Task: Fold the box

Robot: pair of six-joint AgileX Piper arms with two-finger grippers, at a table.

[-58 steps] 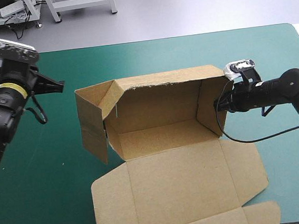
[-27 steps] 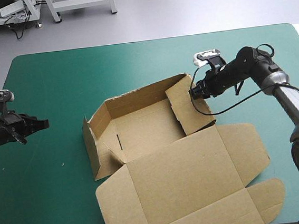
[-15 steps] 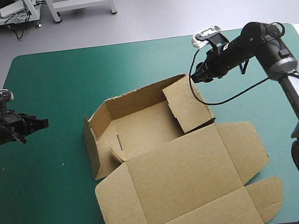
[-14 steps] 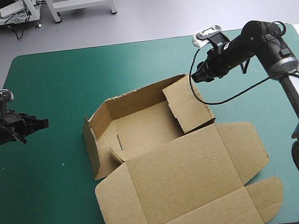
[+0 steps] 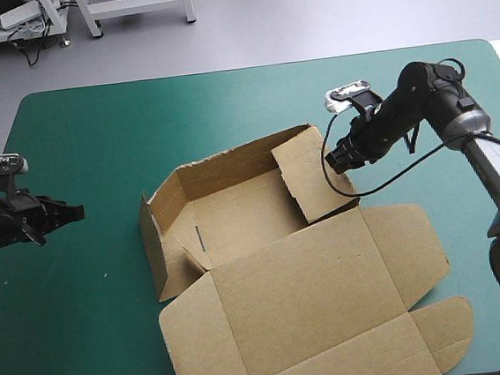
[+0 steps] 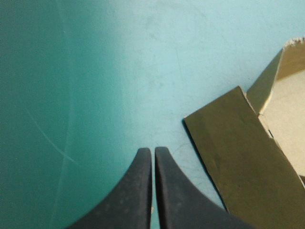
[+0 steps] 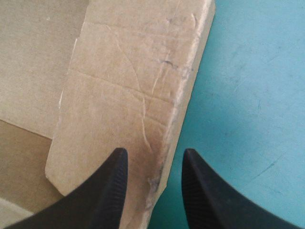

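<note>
I expect the lid [image 5: 306, 286] to slide along and stay flat when I pull the box's side, because it lies flat and is joined to the brown box along one crease [image 5: 285, 238].
The brown box [image 5: 235, 220] lies mid-table as an open tray, with its back and left walls raised and its lid [image 5: 314, 297] flat toward the front. Its right flap [image 5: 307, 178] leans inward over the floor. My right gripper [image 5: 331, 161] is at that flap's outer edge. In the right wrist view the right gripper [image 7: 155, 162] is open, and the flap's [image 7: 133, 95] edge runs between the fingers. My left gripper [image 5: 76, 210] is low at the table's left, apart from the box. The left gripper [image 6: 153, 153] is shut on nothing, with the box's left wall [image 6: 238, 152] ahead and to one side.
Teal-green cover [image 5: 94, 132] shows between my left gripper and the box. The lid's side flap [image 5: 415, 242] and tuck flap [image 5: 446, 333] spread toward the table's front right, close to the front edge.
The box turned slightly, its right flap now leaning inward. My right gripper rose toward the far edge, then came back down to the flap's edge. My left arm dropped to the left.
</note>
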